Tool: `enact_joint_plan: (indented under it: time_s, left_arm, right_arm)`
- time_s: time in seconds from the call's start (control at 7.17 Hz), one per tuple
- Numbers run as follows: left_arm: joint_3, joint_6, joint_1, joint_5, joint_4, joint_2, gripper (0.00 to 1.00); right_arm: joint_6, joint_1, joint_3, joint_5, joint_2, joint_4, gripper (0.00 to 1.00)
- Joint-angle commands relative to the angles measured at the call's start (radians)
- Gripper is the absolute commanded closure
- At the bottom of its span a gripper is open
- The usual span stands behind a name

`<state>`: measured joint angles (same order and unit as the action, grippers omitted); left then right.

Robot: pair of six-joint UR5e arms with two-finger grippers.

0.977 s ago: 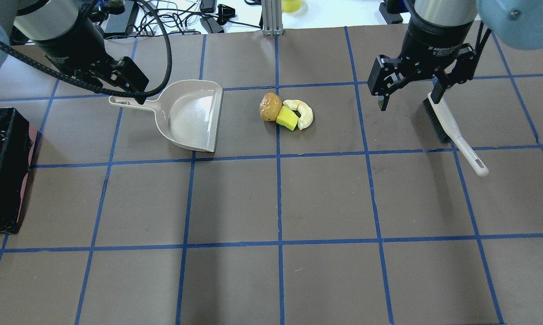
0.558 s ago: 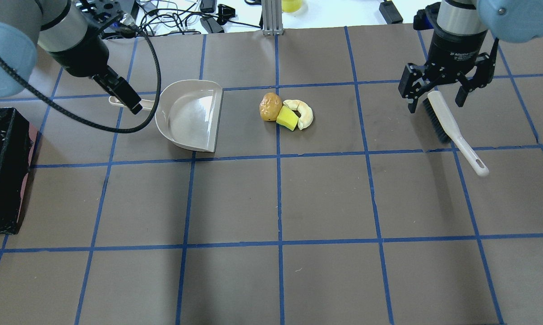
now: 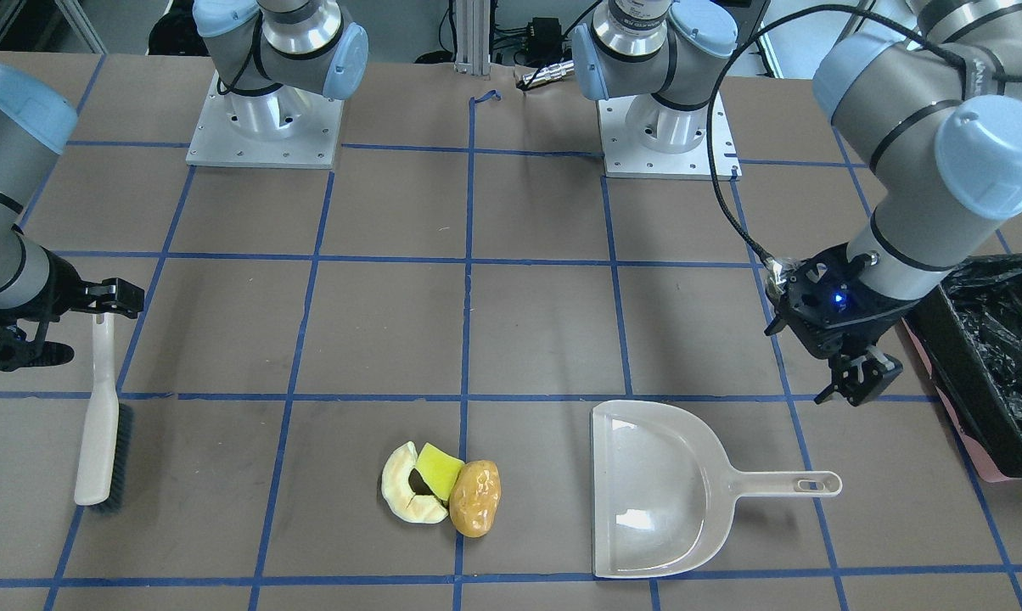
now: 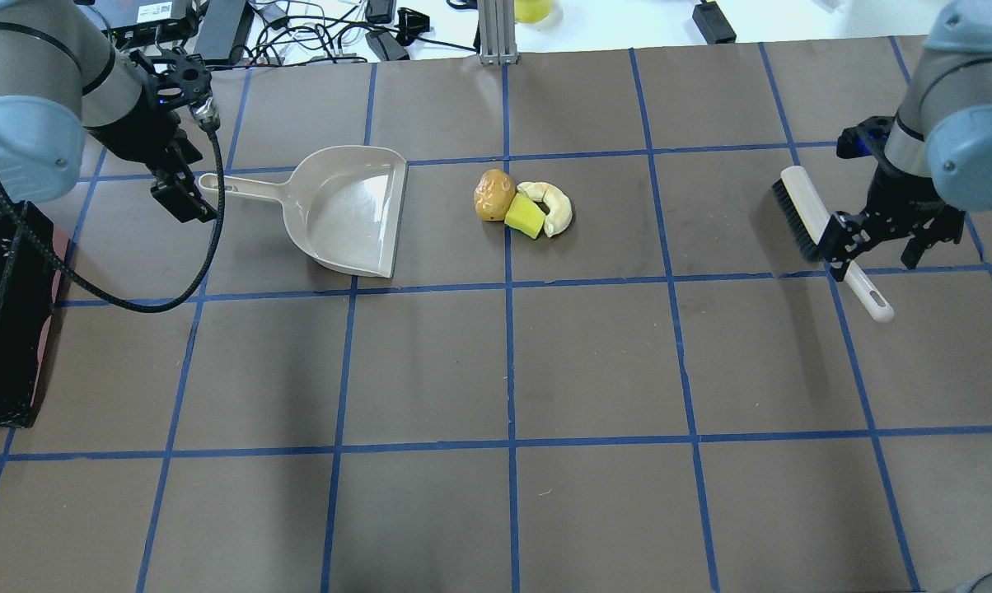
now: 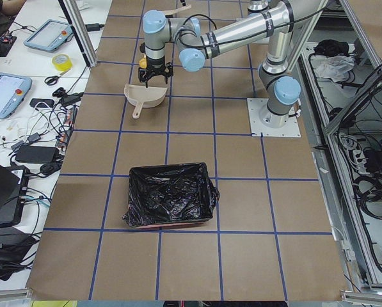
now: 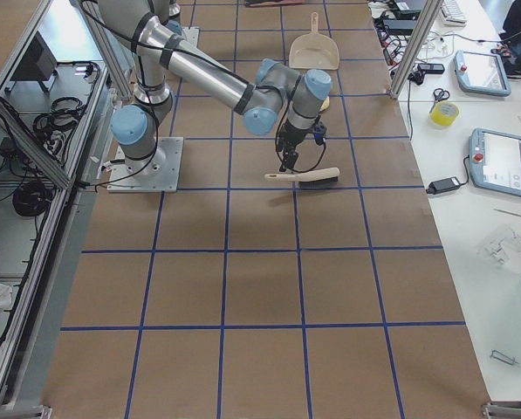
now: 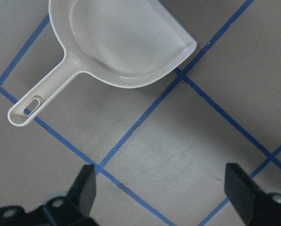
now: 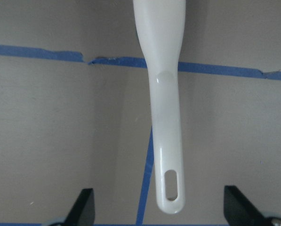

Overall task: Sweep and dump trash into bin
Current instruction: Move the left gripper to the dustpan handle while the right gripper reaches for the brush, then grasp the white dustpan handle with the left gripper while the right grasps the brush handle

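Note:
The yellow-green wedge (image 3: pixel 439 470) is up against the cream ring piece's open side (image 3: pixel 420 483), so I expect both to slide into the dustpan still tucked together when I sweep.
The trash (image 4: pixel 525 206), a brown potato-like lump, a yellow-green wedge and a cream ring piece, lies clustered mid-table (image 3: pixel 439 490). The beige dustpan (image 4: pixel 349 212) lies flat to its left, mouth toward the trash. My left gripper (image 4: pixel 184 198) is open and empty beside the end of the dustpan handle (image 7: pixel 25 110), not around it. A white brush (image 4: pixel 821 231) with black bristles lies at the right. My right gripper (image 4: pixel 882 240) is open and straddles the brush handle (image 8: pixel 164 117) from above. The bin (image 4: pixel 2 313), black-lined, stands at the left edge.
Blue tape lines grid the brown table (image 4: pixel 595 354). Cables and devices lie beyond the far edge (image 4: pixel 331 33). The two arm bases (image 3: pixel 265 127) stand on the robot's side. The bin also shows in the exterior left view (image 5: pixel 168 195).
My left gripper has moved left, from over the dustpan handle to beside its end. My right gripper has moved from the brush head along to the handle. Both stay open.

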<state>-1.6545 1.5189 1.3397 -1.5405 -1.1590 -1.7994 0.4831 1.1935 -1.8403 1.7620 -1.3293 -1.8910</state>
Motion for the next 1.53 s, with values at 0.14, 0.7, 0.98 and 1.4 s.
enact_joint_plan:
  time_s: [0.14,0.7,0.98,1.4]
  left_arm:
    - [0.053,0.254,-0.001,0.002,0.09,-0.164,0.04]
    - [0.212,0.236,0.013,-0.053,0.005,-0.285,0.06]
    - [0.206,0.163,0.03,-0.056,0.005,-0.307,0.06]
    - [0.208,0.164,0.029,-0.053,0.013,-0.328,0.06]
  right_arm:
    - [0.123,-0.072,-0.111,-0.041,-0.007,-0.125,0.15]
    - [0.123,-0.071,-0.111,-0.074,-0.005,-0.126,0.62]
    - [0.121,-0.071,-0.109,-0.076,-0.008,-0.125,0.9]
    - [0.105,-0.062,-0.061,-0.072,-0.042,-0.116,1.0]
